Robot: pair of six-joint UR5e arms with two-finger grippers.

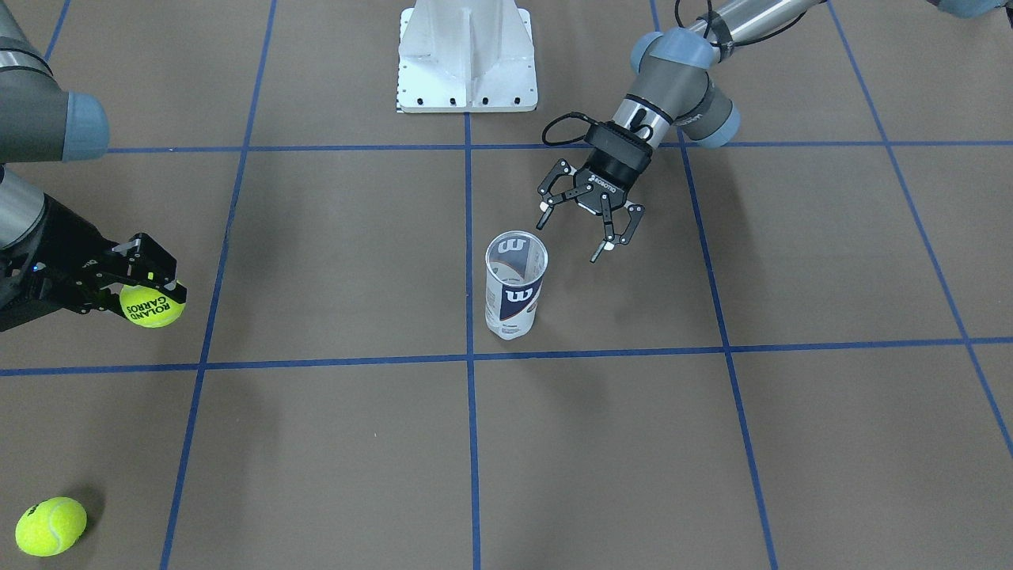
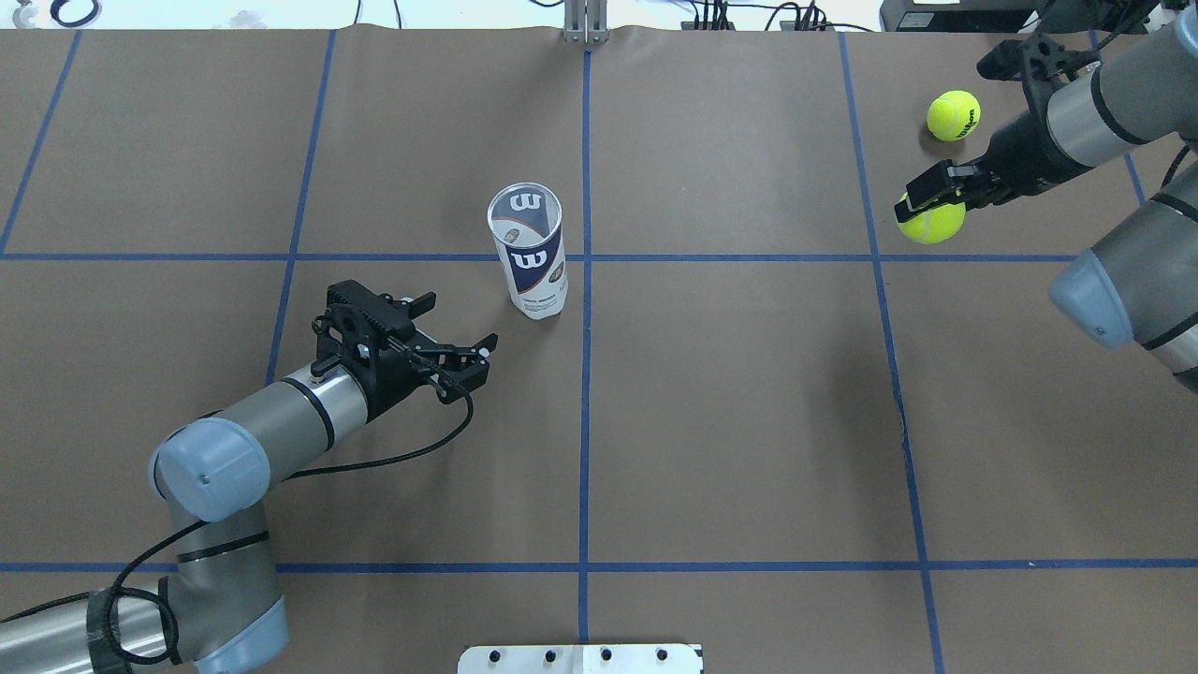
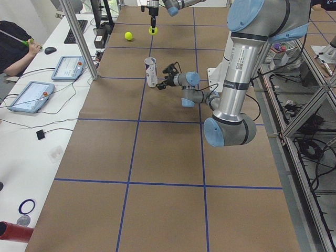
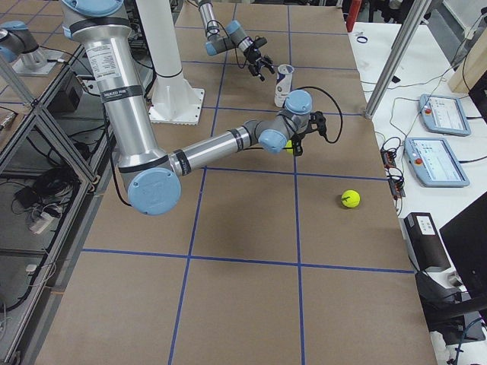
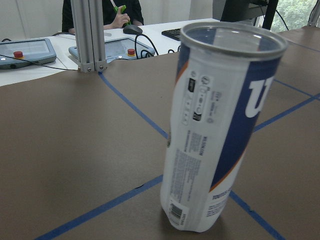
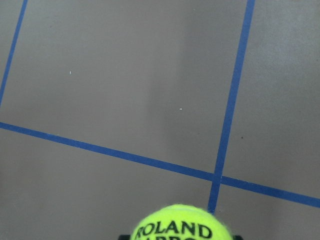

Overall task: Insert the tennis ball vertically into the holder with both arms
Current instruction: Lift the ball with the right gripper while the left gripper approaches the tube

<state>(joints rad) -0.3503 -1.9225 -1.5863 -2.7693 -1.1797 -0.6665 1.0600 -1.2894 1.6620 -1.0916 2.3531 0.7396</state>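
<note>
The tennis ball (image 1: pixel 152 305) will go down well below the can's rim when the robot puts it in, because the can stands tall with an empty opening (image 1: pixel 517 258).
The holder (image 1: pixel 515 284) is a clear can with a white and navy "W" label. It stands upright and open-topped near the table's middle, and shows in the overhead view (image 2: pixel 530 251) and close up in the left wrist view (image 5: pixel 220 135). My left gripper (image 1: pixel 571 230) is open and empty, a short way from the can, its fingers pointed at it (image 2: pixel 466 351). My right gripper (image 1: pixel 162 286) is shut on a yellow tennis ball (image 1: pixel 151 306) marked "ROLAND GARROS", held off to the side (image 2: pixel 930 222). The ball fills the bottom edge of the right wrist view (image 6: pixel 181 224).
A second yellow tennis ball (image 1: pixel 51 526) lies loose on the table beyond the held one (image 2: pixel 953 115). The white pedestal base (image 1: pixel 467 55) stands at the robot's side. Blue tape lines cross the brown table cover. Tablets and an operator sit past the table's far edge (image 5: pixel 30 49).
</note>
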